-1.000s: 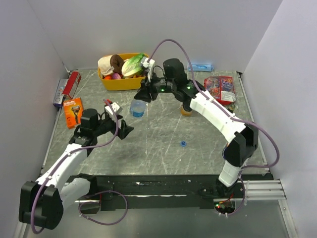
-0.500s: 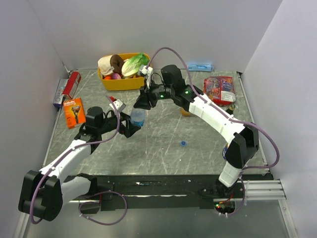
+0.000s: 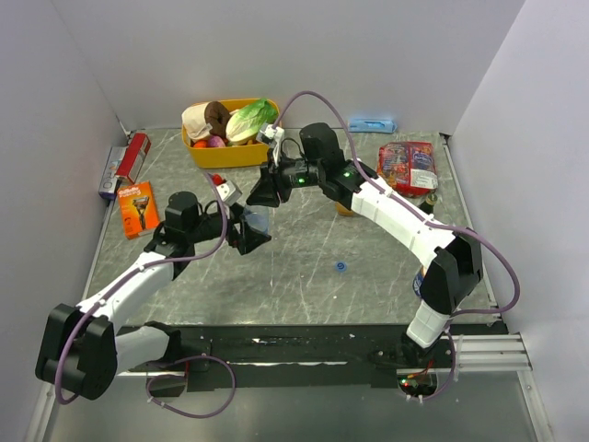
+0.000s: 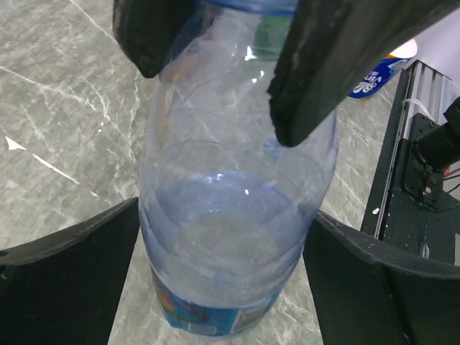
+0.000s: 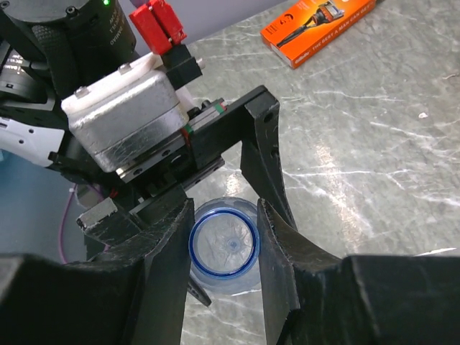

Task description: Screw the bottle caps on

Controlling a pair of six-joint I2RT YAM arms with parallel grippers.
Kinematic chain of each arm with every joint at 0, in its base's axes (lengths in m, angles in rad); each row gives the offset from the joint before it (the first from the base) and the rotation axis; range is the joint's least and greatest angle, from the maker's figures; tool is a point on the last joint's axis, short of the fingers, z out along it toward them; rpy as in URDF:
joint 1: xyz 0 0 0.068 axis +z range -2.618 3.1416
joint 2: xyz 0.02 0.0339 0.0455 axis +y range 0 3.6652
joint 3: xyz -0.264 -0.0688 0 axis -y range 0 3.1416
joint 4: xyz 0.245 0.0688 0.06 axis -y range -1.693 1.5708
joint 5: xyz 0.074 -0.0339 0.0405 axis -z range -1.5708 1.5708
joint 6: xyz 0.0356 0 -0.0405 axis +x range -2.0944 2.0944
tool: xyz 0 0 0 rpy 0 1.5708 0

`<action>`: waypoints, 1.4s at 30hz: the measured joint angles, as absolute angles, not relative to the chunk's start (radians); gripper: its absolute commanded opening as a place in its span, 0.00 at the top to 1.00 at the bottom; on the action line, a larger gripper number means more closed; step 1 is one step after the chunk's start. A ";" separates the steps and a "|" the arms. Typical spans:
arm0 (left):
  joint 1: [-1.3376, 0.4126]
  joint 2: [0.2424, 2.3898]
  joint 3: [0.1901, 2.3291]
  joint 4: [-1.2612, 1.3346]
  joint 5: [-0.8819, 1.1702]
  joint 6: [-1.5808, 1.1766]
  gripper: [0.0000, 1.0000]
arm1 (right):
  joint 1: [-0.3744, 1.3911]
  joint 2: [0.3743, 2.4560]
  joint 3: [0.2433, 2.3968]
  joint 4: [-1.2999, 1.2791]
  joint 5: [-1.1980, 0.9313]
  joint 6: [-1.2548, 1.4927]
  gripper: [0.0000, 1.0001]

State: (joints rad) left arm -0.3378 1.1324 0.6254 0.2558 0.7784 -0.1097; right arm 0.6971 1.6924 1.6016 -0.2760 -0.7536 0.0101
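Note:
My right gripper needs to let go of the water bottle's open neck (image 5: 224, 243), which it is holding while the blue cap lies separately, and get that cap (image 3: 340, 266) first.
The clear water bottle (image 3: 258, 217) with a blue label is held up above the table at centre-left, its mouth open with no cap on it. My right gripper (image 3: 267, 191) is shut on its neck from above; in the right wrist view (image 5: 224, 248) the jaws press on the blue neck ring. My left gripper (image 3: 249, 231) is around the body (image 4: 230, 244), its fingers (image 4: 79, 273) on both sides. The blue cap (image 3: 341, 267) lies on the table to the right. The orange bottle (image 3: 345, 208) stands behind the right arm, mostly hidden. The white cap is out of view.
A yellow bin (image 3: 207, 157) of food stands at the back. An orange razor pack (image 3: 138, 208) and a red-and-blue pack (image 3: 124, 164) lie at the left. Snack packets (image 3: 409, 166) lie at the back right.
My right gripper carried the water bottle down and toward the left arm. My left gripper moved right and is starting to close around the bottle's body.

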 measured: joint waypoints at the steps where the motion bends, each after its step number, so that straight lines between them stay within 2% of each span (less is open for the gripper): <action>1: -0.339 1.135 0.625 0.259 0.783 -0.109 0.10 | 0.697 1.692 1.602 -0.276 -0.754 0.014 1.00; 8: -0.345 1.150 0.625 0.275 0.793 -0.117 0.23 | 0.697 1.692 1.601 -0.263 -0.760 0.036 1.00; 19: -0.353 1.159 0.625 0.287 0.821 -0.113 0.51 | 0.696 1.684 1.574 -0.226 -0.760 0.068 0.99; 20: -0.353 1.158 0.625 0.286 0.822 -0.113 0.55 | 0.696 1.683 1.570 -0.223 -0.760 0.071 0.97; 22: -0.353 1.158 0.625 0.282 0.823 -0.113 0.63 | 0.696 1.681 1.568 -0.223 -0.760 0.072 0.72; 23: -0.353 1.158 0.625 0.282 0.823 -0.113 0.66 | 0.696 1.681 1.567 -0.223 -0.760 0.072 0.51; 26: -0.355 1.158 0.625 0.282 0.823 -0.113 0.80 | 0.696 1.674 1.566 -0.231 -0.763 0.065 0.33; 27: -0.355 1.158 0.625 0.283 0.823 -0.112 0.94 | 0.693 1.670 1.566 -0.245 -0.771 0.058 0.30; 28: -0.355 1.158 0.625 0.281 0.823 -0.106 0.99 | 0.687 1.663 1.566 -0.263 -0.781 0.044 0.29; 33: -0.355 1.148 0.625 0.236 0.814 -0.039 0.99 | 0.572 1.573 1.582 -0.430 -0.866 -0.136 0.30; 37: -0.355 1.101 0.614 0.187 0.805 0.042 0.99 | 0.447 1.471 1.623 -0.688 -0.854 -0.538 0.32; 39: -0.355 1.069 0.597 0.158 0.796 0.086 0.99 | 0.449 1.402 1.563 -0.774 -0.832 -0.743 0.33; 42: -0.355 1.042 0.571 0.120 0.784 0.142 0.99 | 0.481 1.279 1.362 -0.887 -0.780 -1.037 0.35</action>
